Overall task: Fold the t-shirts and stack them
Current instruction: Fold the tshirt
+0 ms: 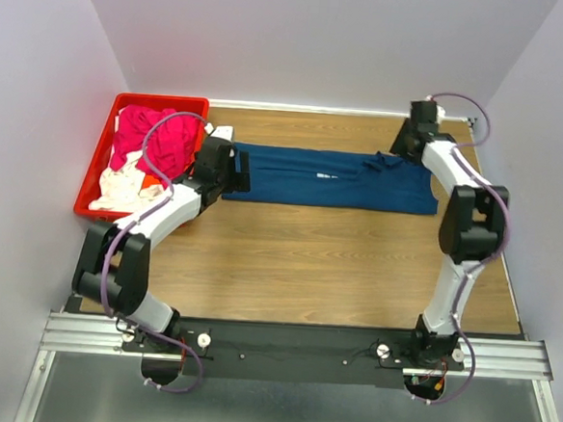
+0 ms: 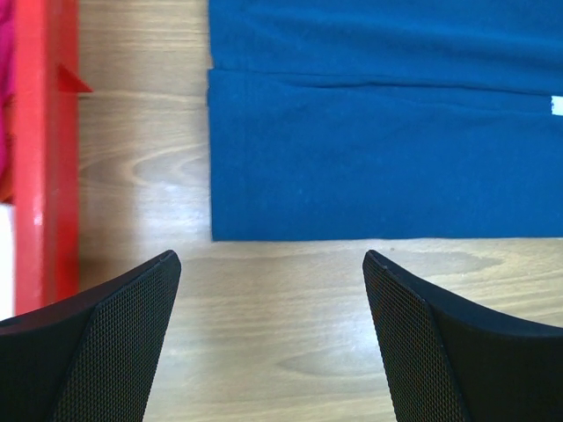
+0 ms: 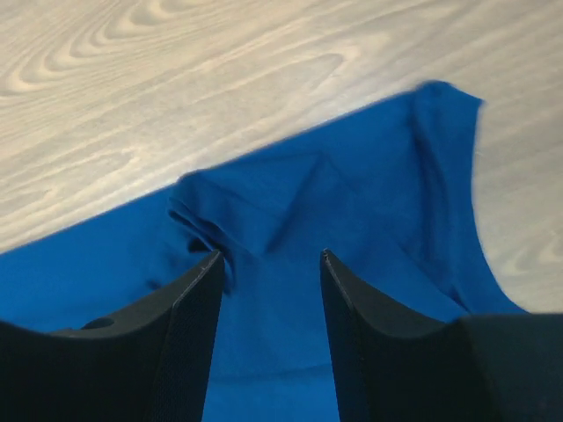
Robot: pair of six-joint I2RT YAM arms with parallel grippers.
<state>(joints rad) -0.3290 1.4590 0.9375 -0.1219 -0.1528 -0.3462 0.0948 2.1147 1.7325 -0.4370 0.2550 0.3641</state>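
My left gripper should leave the flat end of the navy t-shirt, which has a bunched fold [image 1: 383,162] near my right gripper, and help straighten that fold [image 1: 374,164] before folding.
The dark navy t-shirt [image 1: 332,179] lies flat as a long folded strip across the back of the table, with a small white print near its middle. My left gripper [image 1: 238,172] is open and empty at the shirt's left end. In the left wrist view it [image 2: 273,264] hovers over bare wood just short of the shirt's straight edge [image 2: 378,158]. My right gripper [image 1: 404,147] is open at the shirt's right end. In the right wrist view it [image 3: 271,255] stands over a bunched fold of the navy cloth [image 3: 352,202]. The magenta-pink shirt [image 1: 156,135], white shirt [image 1: 123,190] and orange shirt [image 1: 149,180] lie piled in the crate.
The red plastic crate [image 1: 91,174] stands at the back left, close beside my left gripper; its wall also shows in the left wrist view [image 2: 48,158]. Grey walls close in the back and both sides. Bare wooden tabletop [image 1: 317,262] lies in front of the shirt.
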